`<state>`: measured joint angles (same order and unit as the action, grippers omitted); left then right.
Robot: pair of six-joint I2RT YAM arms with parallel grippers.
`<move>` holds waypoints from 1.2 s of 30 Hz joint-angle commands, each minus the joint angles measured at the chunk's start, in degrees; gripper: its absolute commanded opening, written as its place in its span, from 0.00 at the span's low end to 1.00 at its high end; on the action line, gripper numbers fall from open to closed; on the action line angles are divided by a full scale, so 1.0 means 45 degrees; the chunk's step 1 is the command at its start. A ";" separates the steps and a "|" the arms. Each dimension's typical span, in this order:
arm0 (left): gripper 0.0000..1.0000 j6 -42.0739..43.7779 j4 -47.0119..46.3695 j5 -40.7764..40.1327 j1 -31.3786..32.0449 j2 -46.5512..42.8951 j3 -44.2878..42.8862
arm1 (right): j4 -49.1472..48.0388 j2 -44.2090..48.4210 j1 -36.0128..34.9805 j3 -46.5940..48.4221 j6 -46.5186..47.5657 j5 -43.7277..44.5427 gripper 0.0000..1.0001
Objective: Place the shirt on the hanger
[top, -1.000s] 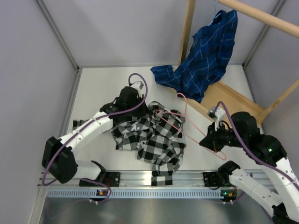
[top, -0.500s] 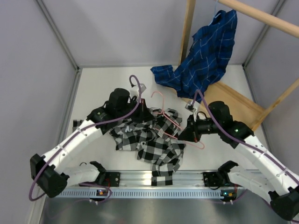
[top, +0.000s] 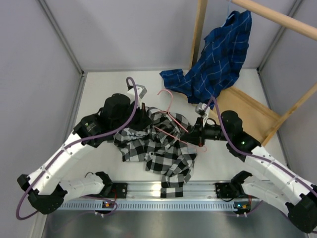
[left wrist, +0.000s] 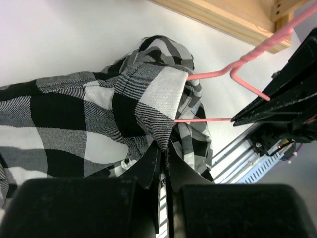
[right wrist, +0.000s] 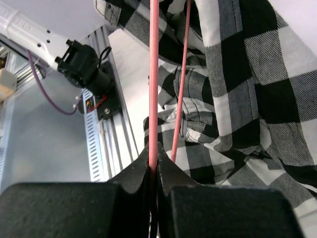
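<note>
Only the lower edge of the shirt's fold (left wrist: 161, 139) is pinched in my left gripper, so next I open it and clamp the fold where the hanger's wires go in.
The black-and-white checked shirt (top: 158, 146) lies bunched in the middle of the table, its upper edge lifted. My left gripper (top: 142, 113) is shut on a fold of the shirt (left wrist: 148, 99) near the collar. The pink wire hanger (top: 171, 119) lies over the shirt with its hook toward the back. One end goes under the lifted fabric in the left wrist view (left wrist: 218, 74). My right gripper (top: 194, 136) is shut on the hanger's wire (right wrist: 153, 74), just right of the shirt (right wrist: 247, 89).
A blue plaid shirt (top: 218, 59) hangs from a wooden rod (top: 277, 20) at the back right, its tail on the table. A wooden base board (top: 247, 106) lies behind my right arm. An aluminium rail (top: 168, 191) runs along the near edge.
My right gripper has carried the hanger leftward over the shirt. My left gripper has lifted and moved the shirt's collar edge slightly left and toward the hanger.
</note>
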<state>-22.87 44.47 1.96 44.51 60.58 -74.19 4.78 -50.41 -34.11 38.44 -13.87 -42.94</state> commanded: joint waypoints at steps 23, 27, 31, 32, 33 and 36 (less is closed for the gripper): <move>0.60 0.3576 0.0997 -0.3327 0.3936 0.1852 -0.3648 | -1.1801 0.1652 -0.1776 -0.4751 -0.2054 0.3545 0.00; 0.98 0.4242 0.0939 -0.3694 0.3976 0.1325 -0.4760 | -1.1454 0.1847 -0.1795 -0.4850 -0.1841 0.3857 0.00; 0.98 0.6402 -0.0697 -0.5334 0.3898 0.0855 -0.5231 | -1.0810 0.2334 -0.1776 -0.4850 -0.1529 0.4034 0.00; 0.98 0.6778 -0.0702 -0.5492 0.3801 0.0971 -0.5347 | -1.0614 0.2432 -0.1757 -0.4830 -0.1431 0.4034 0.00; 0.98 0.7053 -0.0683 -0.5281 0.3587 0.1475 -0.5542 | -1.0438 0.2530 -0.1776 -0.4830 -0.1353 0.4034 0.00; 0.98 0.7738 0.0115 -0.2324 0.1366 0.2356 -0.6499 | -0.9930 0.3076 -0.1776 -0.4927 -0.1352 0.4306 0.00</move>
<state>4.95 46.15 -16.16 57.21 67.02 -100.36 -35.18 -39.44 -41.41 15.73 -22.00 -25.08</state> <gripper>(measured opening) 0.983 0.003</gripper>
